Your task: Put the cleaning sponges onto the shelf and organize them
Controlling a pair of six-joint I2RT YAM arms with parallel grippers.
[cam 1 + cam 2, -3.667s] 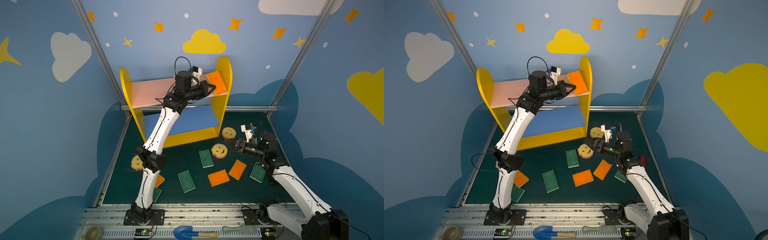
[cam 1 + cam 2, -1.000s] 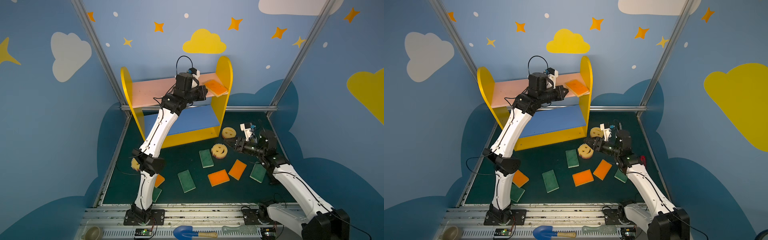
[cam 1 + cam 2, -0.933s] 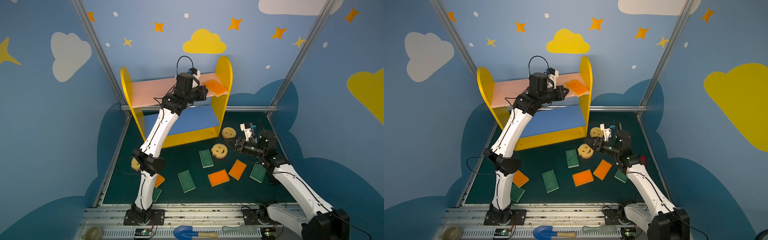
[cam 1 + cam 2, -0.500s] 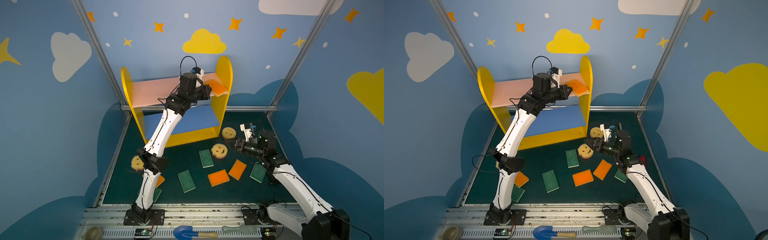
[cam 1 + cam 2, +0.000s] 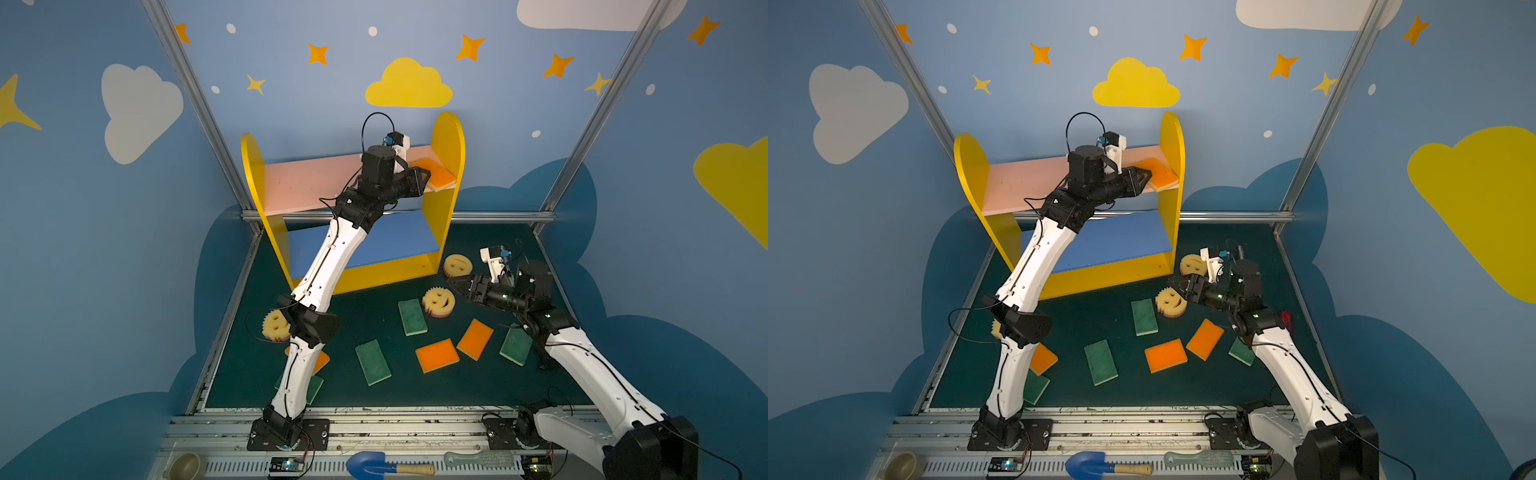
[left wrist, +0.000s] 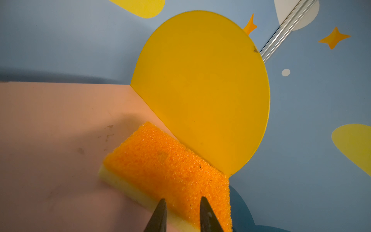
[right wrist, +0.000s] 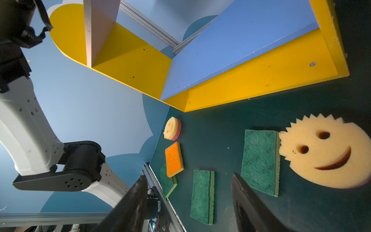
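My left gripper should move back and my right gripper should push the sponge in, because the orange-topped sponge's near end point(image 5: 444, 184) sticks out past the pink board's front edge point(image 5: 436, 191).
The shelf point(image 5: 307, 183) stands at the back of the mat. An orange-topped sponge point(image 5: 440, 172) point(image 6: 166, 160) lies flat on its pink upper board against the right yellow side panel point(image 6: 200, 90). My left gripper point(image 5: 424, 176) point(image 6: 182, 199) is at the sponge's near end, its jaws a little apart over the orange top, so open. My right gripper point(image 5: 453, 284) point(image 7: 188, 175) hovers part open and empty just right of a smiley sponge point(image 5: 438, 301) point(image 7: 325, 154). Several green and orange sponges lie loose on the mat, among them a green one point(image 5: 412, 316) and an orange one point(image 5: 436, 355).
A second smiley sponge point(image 5: 457, 264) sits by the shelf's right foot and a third point(image 5: 274, 326) behind the left arm's elbow. A metal rail point(image 5: 374, 424) borders the mat in front; beyond it lie a blue trowel point(image 5: 370, 463), a brush point(image 5: 478, 459) and a bowl point(image 5: 187, 465).
The left gripper's jaws have opened a little and moved right, closer to the orange sponge, which still rests flat on the pink board. The right gripper's jaws have narrowed slightly; that arm has barely moved.
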